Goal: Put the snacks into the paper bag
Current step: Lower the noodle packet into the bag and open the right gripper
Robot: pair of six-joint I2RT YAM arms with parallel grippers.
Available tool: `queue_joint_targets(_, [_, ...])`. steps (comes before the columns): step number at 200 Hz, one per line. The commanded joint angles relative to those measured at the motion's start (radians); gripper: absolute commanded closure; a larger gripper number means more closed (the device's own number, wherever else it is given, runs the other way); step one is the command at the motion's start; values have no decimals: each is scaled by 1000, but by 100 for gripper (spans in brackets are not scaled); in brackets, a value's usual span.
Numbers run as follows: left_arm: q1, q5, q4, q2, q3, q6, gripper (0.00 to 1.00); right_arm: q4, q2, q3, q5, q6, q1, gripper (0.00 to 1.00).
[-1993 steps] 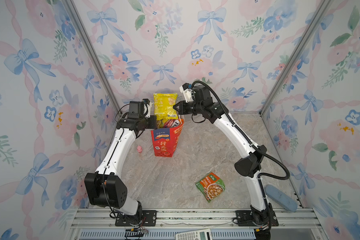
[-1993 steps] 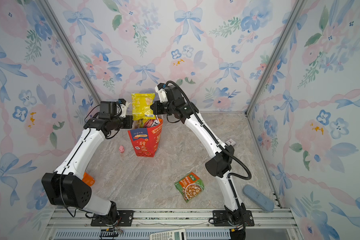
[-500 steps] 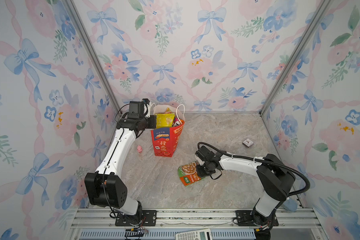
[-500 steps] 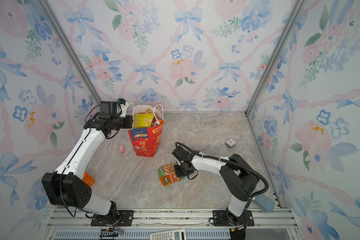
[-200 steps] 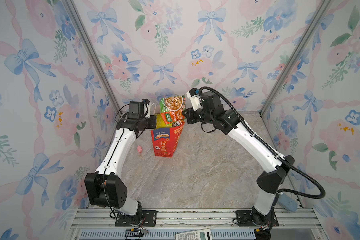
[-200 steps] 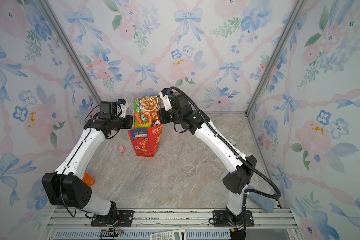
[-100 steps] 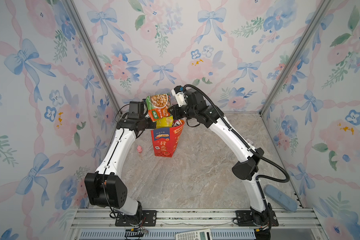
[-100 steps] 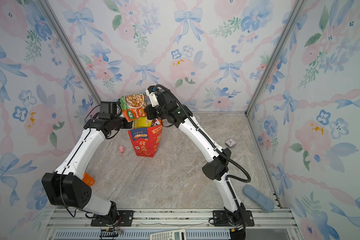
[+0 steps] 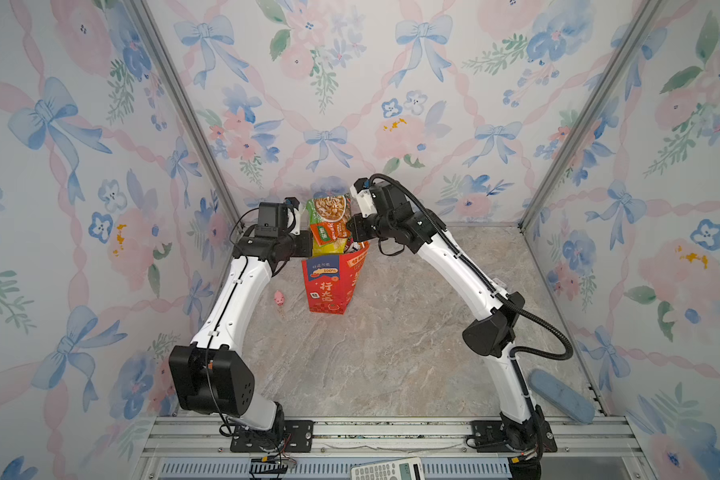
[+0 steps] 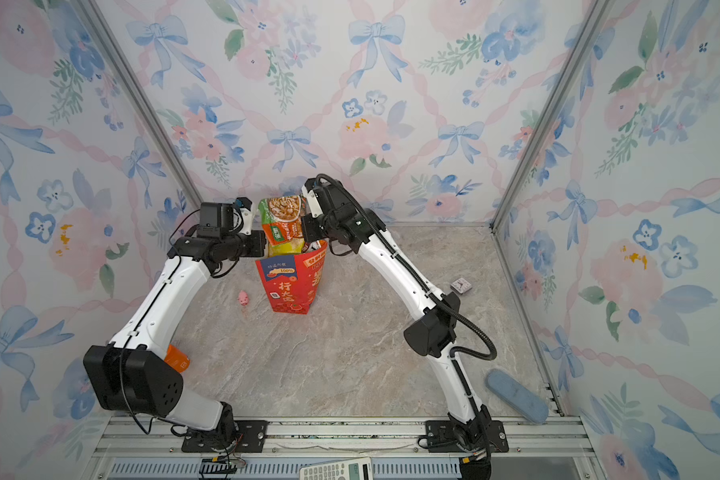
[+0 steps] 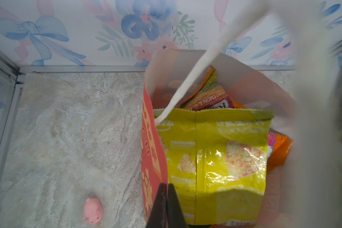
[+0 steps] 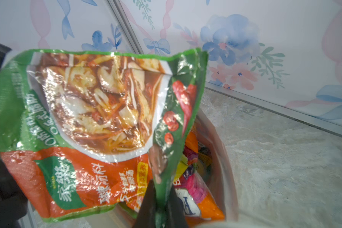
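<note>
My right gripper keeps lowering the green-orange snack packet (image 9: 331,217), which hangs upright over the paper bag's opening (image 9: 341,246), until the packet's lower edge is inside, then lets go.
The red paper bag (image 9: 333,286) (image 10: 289,291) stands upright at the back of the table. My left gripper (image 9: 308,245) (image 10: 262,243) (image 11: 165,185) is shut on its near wall (image 11: 149,158). My right gripper (image 9: 352,232) (image 10: 306,230) (image 12: 160,189) is shut on one edge of a green-orange snack packet (image 9: 330,218) (image 10: 283,218) (image 12: 87,122), hanging just over the bag's mouth. A yellow packet (image 9: 329,248) (image 11: 215,158) sticks up from the bag. Purple and orange packets (image 12: 193,189) (image 11: 211,98) lie deeper inside.
A tiny pink toy pig (image 9: 279,298) (image 10: 243,298) (image 11: 93,210) lies left of the bag. A blue oblong pad (image 9: 560,397) (image 10: 516,397) rests at the front right wall, and a small square clock (image 10: 460,286) at the right. An orange thing (image 10: 176,359) peeks from under my left arm.
My right gripper swung the green-orange packet left over the bag, then back a little and lower, close above the mouth. The left gripper and the bag have stayed put.
</note>
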Motion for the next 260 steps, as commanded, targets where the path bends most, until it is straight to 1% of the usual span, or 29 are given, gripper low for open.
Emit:
queue_joint_targets(1, [7,9,-6,-24,-10,20,100,-53,9,-17,68,-47,-8,100])
queue_joint_targets(60, [8,8,-6,-27,-9,19,100,-116,26,-30,125,-102,18,100])
queue_joint_targets(97, [9,11,-6,-27,-9,21,100,-129,41,-30,131,-107,32,95])
queue_joint_targets(105, [9,10,-6,-27,-8,20,100,-132,42,-26,132,-107,32,92])
queue_joint_targets(112, [9,11,-6,-27,-9,20,100,-135,43,-21,131,-108,33,87])
queue_joint_targets(127, [11,10,-6,-27,-9,21,100,-144,42,-4,116,-107,32,68])
queue_joint_targets(133, [11,10,-6,-27,-9,21,100,-144,37,-1,106,-105,32,63])
queue_joint_targets(159, [13,10,-6,-25,-9,21,100,-120,-17,-7,42,-84,27,49])
queue_joint_targets(177, [12,10,-6,-25,-8,21,100,-83,-75,-37,3,-71,27,45])
queue_joint_targets(190, [12,9,-7,-25,-8,21,100,-32,-129,-88,-34,-54,24,43])
queue_joint_targets(215, [13,9,-6,-23,-8,21,100,74,-234,-209,-96,-10,19,41])
queue_joint_targets(243, [13,11,-6,-22,-8,21,100,197,-339,-366,-134,28,11,36])
queue_joint_targets(260, [12,11,-6,-20,-8,20,100,244,-377,-428,-148,48,8,34])
